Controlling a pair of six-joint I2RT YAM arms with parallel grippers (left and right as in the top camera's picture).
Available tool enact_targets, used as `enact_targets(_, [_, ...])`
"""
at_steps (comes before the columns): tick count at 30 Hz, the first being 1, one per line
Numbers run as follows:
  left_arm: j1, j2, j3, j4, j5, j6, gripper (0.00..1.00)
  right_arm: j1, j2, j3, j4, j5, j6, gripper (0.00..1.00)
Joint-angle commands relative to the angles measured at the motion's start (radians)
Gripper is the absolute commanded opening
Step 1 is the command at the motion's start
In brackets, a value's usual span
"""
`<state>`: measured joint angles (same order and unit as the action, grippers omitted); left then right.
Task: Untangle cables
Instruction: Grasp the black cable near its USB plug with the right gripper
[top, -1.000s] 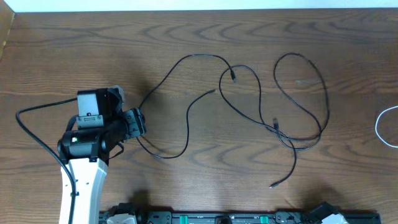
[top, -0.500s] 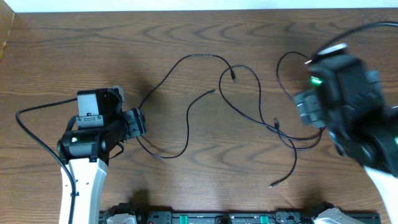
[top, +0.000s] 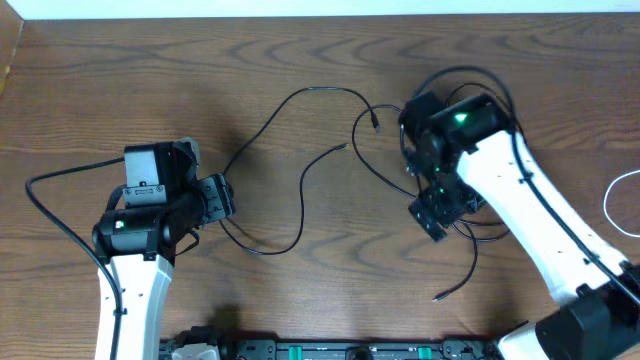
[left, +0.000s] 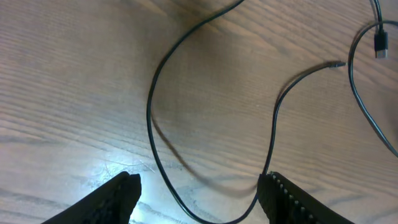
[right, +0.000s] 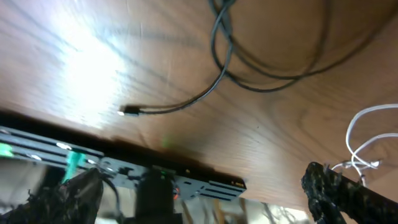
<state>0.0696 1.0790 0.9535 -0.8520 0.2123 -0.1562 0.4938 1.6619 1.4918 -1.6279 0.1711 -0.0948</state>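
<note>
I should keep moving toward the crossing (top: 470, 228) until my right gripper's wide-open fingers are on both sides of it, and then close them. The crossed black cables (right: 226, 38) lie clear ahead of the fingers.
Several thin black cables (top: 303, 195) lie spread over the wooden table. One loop (left: 151, 106) runs between the fingers of my left gripper (left: 199, 200), which is open and not pinching it; a small plug tip (left: 336, 63) lies further off. In the overhead view my left gripper (top: 225, 197) sits at the left end of that loop. My right gripper (top: 432, 215) hovers over the crossed cables (top: 470, 236) at the right. Its jaws stand wide open and empty (right: 205, 199), with the crossing cables (right: 217, 50) and a plug end (right: 127, 111) ahead. A white cable (top: 612, 200) lies at the right edge.
A black equipment rail (top: 350, 350) runs along the table's front edge and shows close in the right wrist view (right: 205, 180). My left arm's thick cord (top: 45, 215) curves at the far left. The table's back edge meets a white strip (top: 320, 8).
My right arm came in from the right and swung left over the crossed cables, and its gripper now stands open. The left arm and the cables have not moved.
</note>
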Motion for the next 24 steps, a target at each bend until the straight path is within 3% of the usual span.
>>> enact_targets(1, [0.003,-0.002,0.006,0.000,0.013,0.014,0.66,-0.035,-0.003,-0.114,0.056,-0.008,-0.102,0.99])
enact_targets(11, [0.003,-0.002,0.006,0.000,0.013,0.013,0.66,-0.196,-0.003,-0.435,0.388,-0.064,-0.157,0.99])
enact_targets(24, [0.003,-0.002,0.006,0.000,0.013,0.014,0.66,-0.333,-0.003,-0.582,0.668,-0.066,-0.095,0.99])
